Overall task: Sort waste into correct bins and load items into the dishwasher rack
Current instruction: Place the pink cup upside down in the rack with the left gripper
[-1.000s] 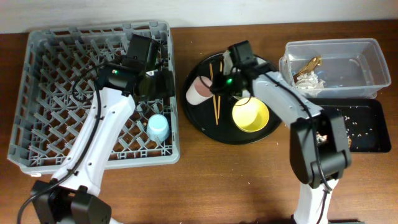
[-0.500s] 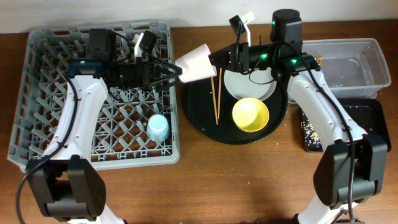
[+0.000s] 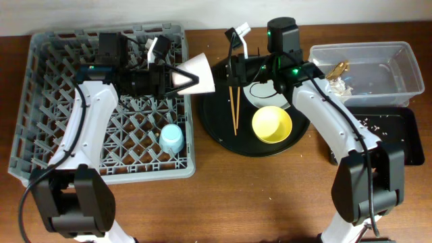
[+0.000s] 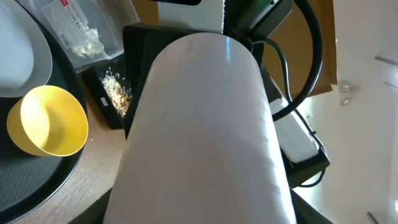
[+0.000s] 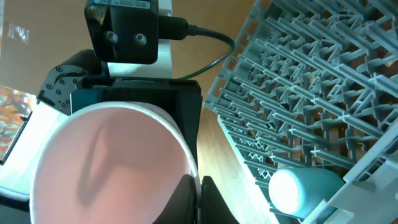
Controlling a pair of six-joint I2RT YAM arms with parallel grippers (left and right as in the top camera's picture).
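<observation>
My left gripper should take hold of the cup's base [image 3: 180, 79] and set the cup in the rack, because my right gripper is pinching the pink cup's rim [image 3: 208, 73], which must face down there.
The pink cup [image 3: 199, 73] hangs on its side over the gap between the dishwasher rack [image 3: 47, 101] and the round black tray. My left gripper [image 3: 192, 75] flanks its base, with fingers against its sides in the left wrist view [image 4: 205, 137]. My right gripper [image 3: 226, 71] is pinched on the cup's rim [image 5: 106, 162]. The light-blue cup [image 3: 171, 138] lies in the rack's near right corner. The yellow bowl [image 3: 271, 125], grey plate [image 3: 260, 91] and chopsticks [image 3: 235, 108] are on the round tray.
The round black tray [image 3: 216, 128] sits right of the rack. The clear tub [image 3: 378, 67] at the far right holds the gold wrapper [image 3: 335, 69] and white tissue [image 3: 337, 84]. The shallow black tray [image 3: 398, 138] with scraps lies in front of it.
Both arms rose from the rack and tray. The right gripper lifted the pink cup and carried it left between the left gripper's fingers.
</observation>
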